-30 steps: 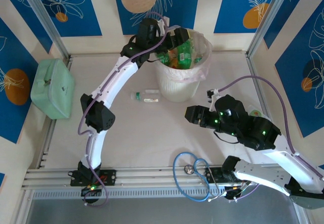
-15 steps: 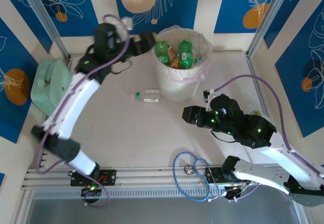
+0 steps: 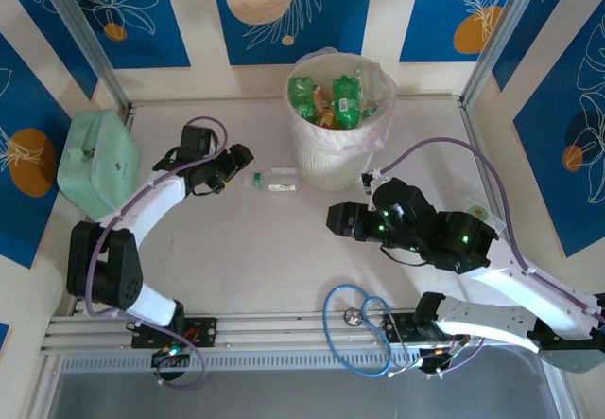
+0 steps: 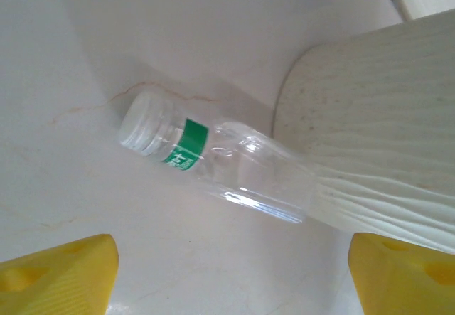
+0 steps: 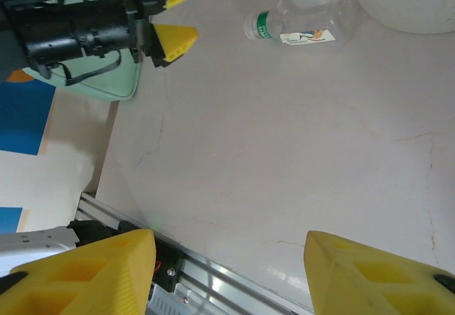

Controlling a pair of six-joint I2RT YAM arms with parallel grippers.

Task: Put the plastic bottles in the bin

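Next, I turn the bottle with my left gripper before gripping the bottle's body [image 4: 249, 167], since it lies crosswise to the fingers with the bottle's base [image 4: 302, 193] against the bin.
A clear plastic bottle [image 3: 272, 181] with a green neck band lies on its side on the table, just left of the bin [image 3: 336, 149]; the left wrist view has it [image 4: 227, 169] close ahead, its base against the bin wall [image 4: 370, 151]. Several green and orange bottles [image 3: 326, 102] stand inside the bin. My left gripper [image 3: 244, 162] is low over the table at the bottle's cap end, open, with nothing between its yellow fingers [image 4: 64, 272]. My right gripper [image 3: 336, 220] hovers open and empty right of centre; its view catches the bottle [image 5: 302, 22] and the left gripper [image 5: 181, 13].
A mint-green box [image 3: 97, 164] sits at the left edge of the table, behind the left arm. A coiled blue stethoscope [image 3: 364, 329] lies on the near metal rail [image 3: 284, 329]. Frame posts stand at the back corners.
The left arm has swung away from over the bin and down to the table beside the lying bottle, its jaws narrowing a little. The right arm has crept slightly left.
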